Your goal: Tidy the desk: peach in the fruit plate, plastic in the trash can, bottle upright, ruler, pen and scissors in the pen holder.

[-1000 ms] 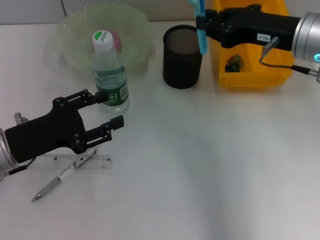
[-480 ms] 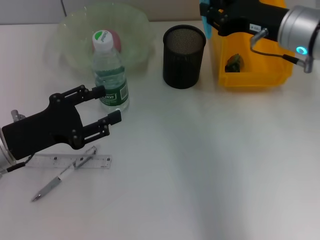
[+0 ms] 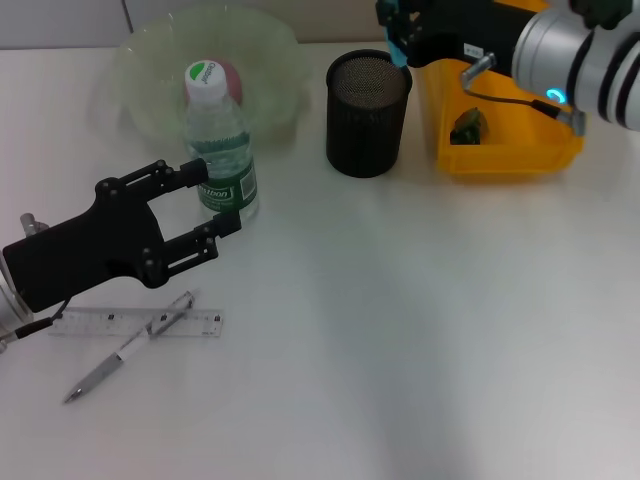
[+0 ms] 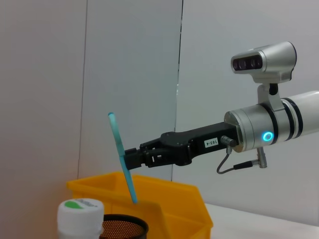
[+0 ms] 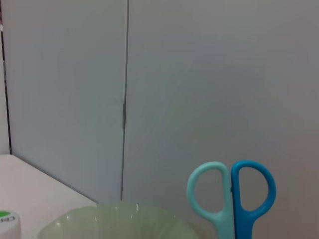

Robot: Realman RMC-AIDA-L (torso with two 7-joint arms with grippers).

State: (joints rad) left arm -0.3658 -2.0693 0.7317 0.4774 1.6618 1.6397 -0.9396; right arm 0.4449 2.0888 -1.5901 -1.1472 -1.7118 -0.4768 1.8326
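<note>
The blue scissors (image 4: 130, 184) are hanging blade-down over the pen holder's opening (image 3: 368, 82). My right gripper should now lower them until the scissors' blades are inside, then let go.
My right gripper (image 3: 396, 32) is shut on the blue scissors (image 3: 399, 52) and holds them upright just above the far rim of the black mesh pen holder (image 3: 367, 100). The left wrist view shows the scissors (image 4: 121, 158) hanging blade-down over the holder (image 4: 119, 227); their handles show in the right wrist view (image 5: 232, 195). My left gripper (image 3: 220, 198) is open beside the base of the upright water bottle (image 3: 220, 150). The peach (image 3: 232, 74) lies in the green glass fruit plate (image 3: 150, 70). The clear ruler (image 3: 110, 323) and the pen (image 3: 125, 348) lie near the front left.
The yellow trash bin (image 3: 505, 155) stands right of the pen holder with crumpled plastic (image 3: 468, 125) inside. The bottle stands directly in front of the fruit plate. The table's middle and front right are bare white surface.
My right gripper has moved left and farther back with the scissors, toward the pen holder's far rim. My left gripper has shifted slightly toward the bottle.
</note>
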